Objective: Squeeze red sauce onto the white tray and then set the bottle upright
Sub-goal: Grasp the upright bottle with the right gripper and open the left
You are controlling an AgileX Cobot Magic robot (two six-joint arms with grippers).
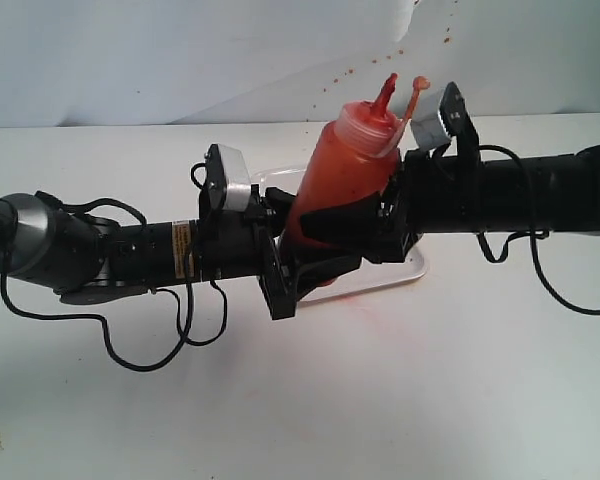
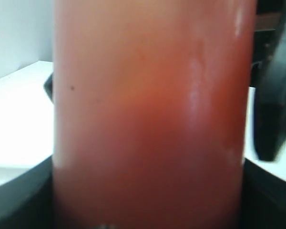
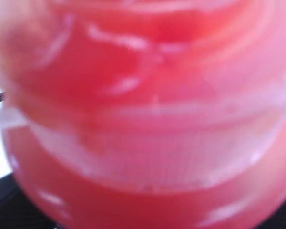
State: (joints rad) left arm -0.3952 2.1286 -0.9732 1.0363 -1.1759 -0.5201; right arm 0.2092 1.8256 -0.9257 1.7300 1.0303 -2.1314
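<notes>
The left gripper is gripping the bottle's lower body, so it should let go and move away before the right gripper stands the bottle next to the white tray.
The bottle (image 1: 342, 170) stands almost upright over the middle of the table, leaning a little to the right, nozzle (image 1: 385, 92) up and tethered tip cap (image 1: 420, 83) sticking up beside it. Red sauce (image 1: 325, 205) fills it and looks darker low down. My left gripper (image 1: 298, 268) is shut on its lower body and my right gripper (image 1: 338, 215) on its middle. Up close, the bottle wall (image 2: 148, 114) fills the left wrist view between black fingers (image 2: 19, 200). The domed cap and shoulder (image 3: 148, 119) fill the right wrist view. The white tray (image 1: 416, 268) lies behind the grippers; only its rim shows.
Small red-brown splashes (image 1: 360, 66) dot the pale back wall behind the bottle. A faint red smear (image 1: 365, 291) marks the tray edge under the grippers. Black cables (image 1: 150, 350) loop on the table below the left arm, and another cable (image 1: 560, 295) hangs under the right arm.
</notes>
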